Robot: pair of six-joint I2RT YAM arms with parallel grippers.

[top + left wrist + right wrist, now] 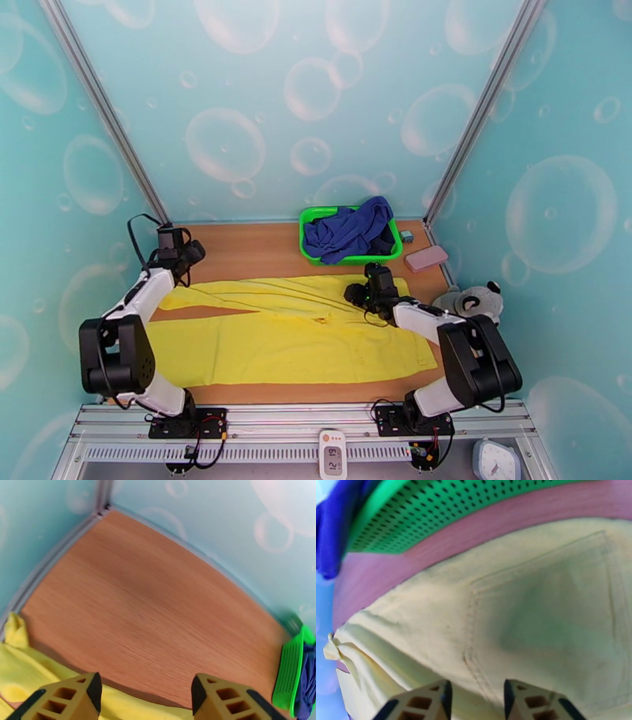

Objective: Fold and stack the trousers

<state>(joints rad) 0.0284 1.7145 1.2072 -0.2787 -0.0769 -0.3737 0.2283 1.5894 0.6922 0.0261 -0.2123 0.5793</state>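
I should bring my left gripper back over the far leg's end and pull its hem toward the near leg, because that end lies crumpled beside the wall.
The yellow trousers [292,339] lie spread across the wooden table [237,249], legs to the left and waist to the right. The far leg lies apart from the near one, with bare wood between them. My left gripper [192,253] hovers at the far left beyond the leg ends. In the left wrist view it [145,691] stands open with nothing between its fingers, and yellow fabric [23,669] lies just beneath. My right gripper [351,294] sits over the far edge of the waist. Seen from the right wrist, it [476,697] has its fingers apart just above a back pocket of the trousers [537,614].
A green basket [303,230] holding dark blue cloth [351,225] stands at the back right, close beyond the waist [454,511]. A pink block [426,258] and a panda plush [474,300] lie at the right wall. Bare wood [150,598] stretches ahead of the left gripper.
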